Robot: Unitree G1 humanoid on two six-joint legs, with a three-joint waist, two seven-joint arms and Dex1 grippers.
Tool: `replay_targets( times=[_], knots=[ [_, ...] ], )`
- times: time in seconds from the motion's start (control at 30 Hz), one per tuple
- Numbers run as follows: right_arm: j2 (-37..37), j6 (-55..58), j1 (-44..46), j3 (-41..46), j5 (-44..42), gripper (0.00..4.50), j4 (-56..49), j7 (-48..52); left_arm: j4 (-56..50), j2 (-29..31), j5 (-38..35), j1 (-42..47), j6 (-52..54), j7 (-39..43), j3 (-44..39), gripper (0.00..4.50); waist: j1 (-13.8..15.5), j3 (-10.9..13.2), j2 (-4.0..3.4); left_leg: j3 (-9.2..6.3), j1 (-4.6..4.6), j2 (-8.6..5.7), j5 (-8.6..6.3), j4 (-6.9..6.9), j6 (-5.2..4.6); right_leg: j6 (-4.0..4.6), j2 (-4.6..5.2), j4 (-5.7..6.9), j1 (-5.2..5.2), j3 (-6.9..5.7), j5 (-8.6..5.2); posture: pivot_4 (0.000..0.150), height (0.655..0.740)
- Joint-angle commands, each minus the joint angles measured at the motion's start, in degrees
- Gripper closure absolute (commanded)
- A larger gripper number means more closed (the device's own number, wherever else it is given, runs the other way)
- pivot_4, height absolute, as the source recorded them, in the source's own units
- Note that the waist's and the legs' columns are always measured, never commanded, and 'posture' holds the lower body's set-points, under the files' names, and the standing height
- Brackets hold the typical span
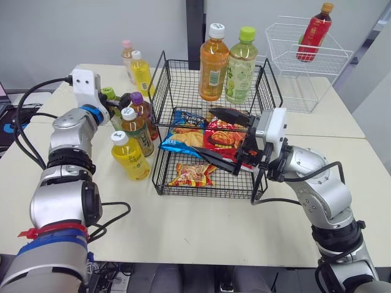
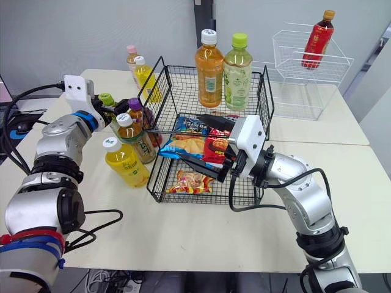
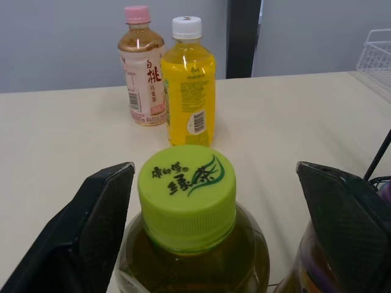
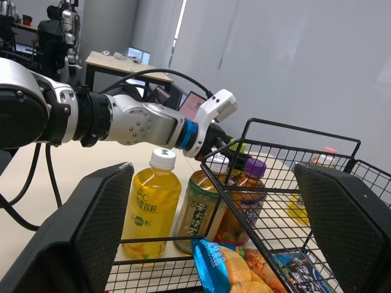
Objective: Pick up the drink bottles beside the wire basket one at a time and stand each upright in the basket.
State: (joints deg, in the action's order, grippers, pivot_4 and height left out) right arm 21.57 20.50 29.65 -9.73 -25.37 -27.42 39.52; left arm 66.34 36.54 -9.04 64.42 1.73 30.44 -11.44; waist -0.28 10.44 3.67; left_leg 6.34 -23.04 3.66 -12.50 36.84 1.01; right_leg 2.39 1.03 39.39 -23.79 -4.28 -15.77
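Observation:
The green-capped tea bottle (image 1: 115, 117) will come up whole with the cap when the robot lifts, because the green cap (image 3: 188, 198) sits level and all the way down on the bottle's neck.
The black wire basket (image 1: 204, 194) stands mid-table with an orange bottle (image 1: 213, 64) and a pale green bottle (image 1: 241, 66) upright at its back. Left of it stand several bottles: a yellow one (image 1: 130, 157), a white-capped tea bottle (image 1: 137, 128), a purple-capped one (image 1: 142, 107) and a green-capped tea bottle (image 3: 186, 195). My left gripper (image 3: 215, 166) is open, one finger on each side of that green cap, not touching it. My right gripper (image 1: 217, 135) is open and empty, hovering inside the basket above the snack bags.
Snack bags (image 1: 192, 174) lie on the basket floor. Farther back on the left stand a pink-capped bottle (image 3: 142, 67) and a yellow bottle (image 3: 188, 85). A white wire basket (image 1: 287, 58) at the back right holds a red bottle (image 1: 313, 33). Cables hang at the table's left edge.

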Motion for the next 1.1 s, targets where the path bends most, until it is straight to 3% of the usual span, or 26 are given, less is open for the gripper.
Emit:
replay_targets(
  times=[0.03, 0.23, 0.47, 0.67, 0.93, 1.1],
  knots=[
    [0.26, -0.24, -0.06, 1.57, -0.29, 0.0, -2.78, -0.72, 0.1, 0.27, 0.94, 2.73, -1.57, -1.14, -0.17, 1.26, 0.01, 0.0, 0.0, 0.0, 0.0, 0.0, 0.0, 0.0, 0.0, 0.0, 0.0, 0.0, 0.0, 0.0, 0.0, 0.15, 0.74],
    [0.21, -0.37, 0.06, 1.44, -0.33, 0.0, -2.58, -1.08, 1.01, 0.64, 1.63, 2.86, -1.08, -2.33, -0.52, 3.14, 0.01, 0.0, 0.0, 0.0, 0.0, 0.0, 0.0, 0.0, 0.0, 0.0, 0.0, 0.0, 0.0, 0.0, 0.0, 0.15, 0.74],
    [-0.08, -0.79, 0.3, 1.3, -0.09, 0.0, -1.96, -1.16, -1.97, 3.17, -0.01, 1.04, -1.63, -0.73, -2.54, 3.15, -0.22, 0.0, 0.0, 0.01, 0.0, 0.0, 0.01, 0.01, 0.01, 0.0, 0.0, 0.01, -0.01, 0.0, 0.0, 0.15, 0.74],
    [-0.92, -1.61, 0.11, 3.16, -0.86, 0.0, -2.1, -2.24, -12.71, 9.69, -3.84, 1.45, 2.91, 5.58, -5.79, 3.15, -1.24, 0.08, 0.15, -0.04, -0.43, 0.03, 0.13, 0.1, 0.21, 0.01, -0.01, 0.16, -0.47, -0.04, 0.01, 0.15, 0.74],
    [-1.44, -6.2, -2.21, 6.02, 2.4, 0.0, -2.46, -5.29, -32.97, 18.45, -12.55, 11.27, 24.2, 18.17, -5.28, 3.15, -0.77, 0.09, 0.22, -0.18, -0.78, -0.04, 0.16, 0.13, 0.26, 0.2, 0.01, -0.03, -0.6, -0.13, 0.12, 0.15, 0.74],
    [-1.4, -8.22, -5.56, 6.91, 4.05, 0.0, -3.98, -7.03, -39.14, 17.22, -17.04, 21.27, 35.67, 22.16, -2.87, 3.15, -0.16, 0.09, 0.21, -0.24, -0.77, -0.08, 0.16, 0.17, 0.26, -0.07, 0.02, -0.07, -0.53, -0.15, 0.01, 0.15, 0.74]
  ],
)
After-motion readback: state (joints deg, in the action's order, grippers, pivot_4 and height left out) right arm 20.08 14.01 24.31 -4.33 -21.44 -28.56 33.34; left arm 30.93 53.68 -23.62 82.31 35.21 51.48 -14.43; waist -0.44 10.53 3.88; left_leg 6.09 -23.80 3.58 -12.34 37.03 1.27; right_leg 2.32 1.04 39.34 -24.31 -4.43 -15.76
